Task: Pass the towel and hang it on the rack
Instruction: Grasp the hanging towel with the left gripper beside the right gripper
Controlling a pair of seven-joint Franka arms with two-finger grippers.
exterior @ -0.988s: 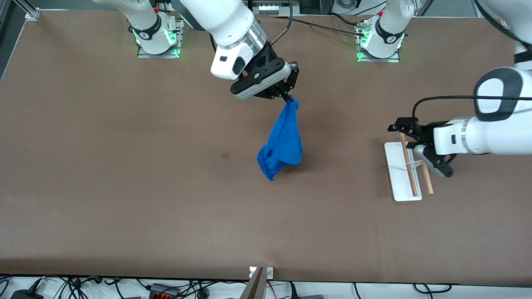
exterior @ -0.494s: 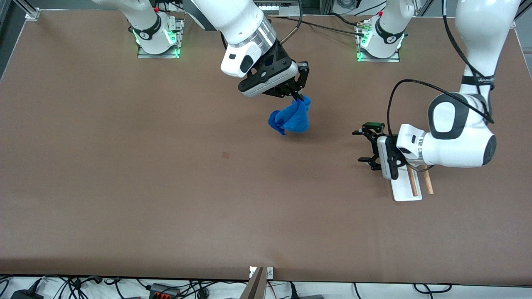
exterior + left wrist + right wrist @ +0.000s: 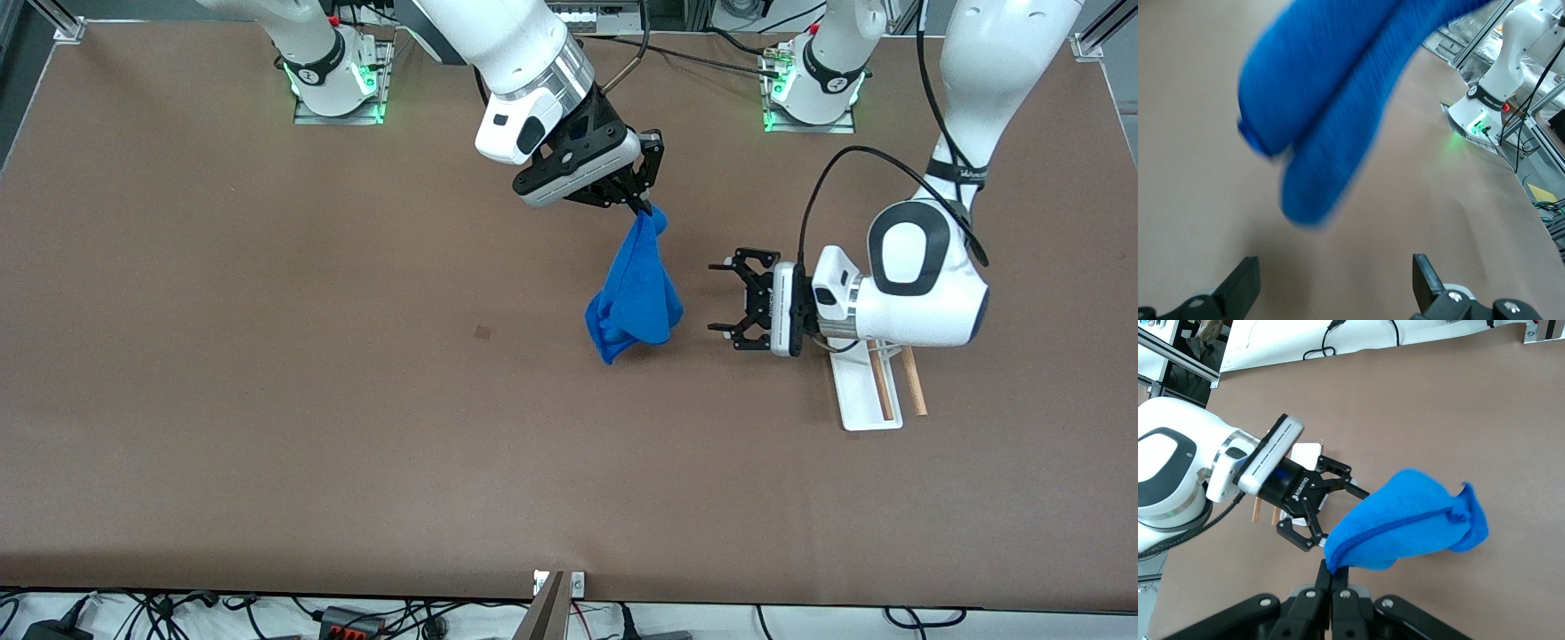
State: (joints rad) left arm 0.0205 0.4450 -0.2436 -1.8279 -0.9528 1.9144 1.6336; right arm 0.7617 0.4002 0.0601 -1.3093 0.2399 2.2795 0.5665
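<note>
The two wooden rods point(image 3: 881, 382) are close to each other. The limp blue towel point(image 3: 637, 290) will sag in a bunch across both rods when I carry it over the rack.
The blue towel point(image 3: 636, 293) hangs by one corner from my right gripper point(image 3: 642, 208), which is shut on it above the middle of the table. The towel also shows in the right wrist view point(image 3: 1405, 523) and, blurred, in the left wrist view point(image 3: 1338, 93). My left gripper point(image 3: 725, 306) is open and empty, held level beside the towel's lower part and facing it, toward the right arm's end. The rack point(image 3: 858, 400), a white base with two wooden rods point(image 3: 914, 391), stands on the table partly hidden under the left arm.
The brown table point(image 3: 267, 400) has a small dark mark point(image 3: 482, 332) near its middle. The two arm bases point(image 3: 333, 80) stand along the table's edge farthest from the front camera. Cables lie off the nearest edge.
My left gripper has swung away from the rack and turned toward the towel, coming close beside it. The towel bunched up and has dropped to hang long again. My right gripper barely moved.
</note>
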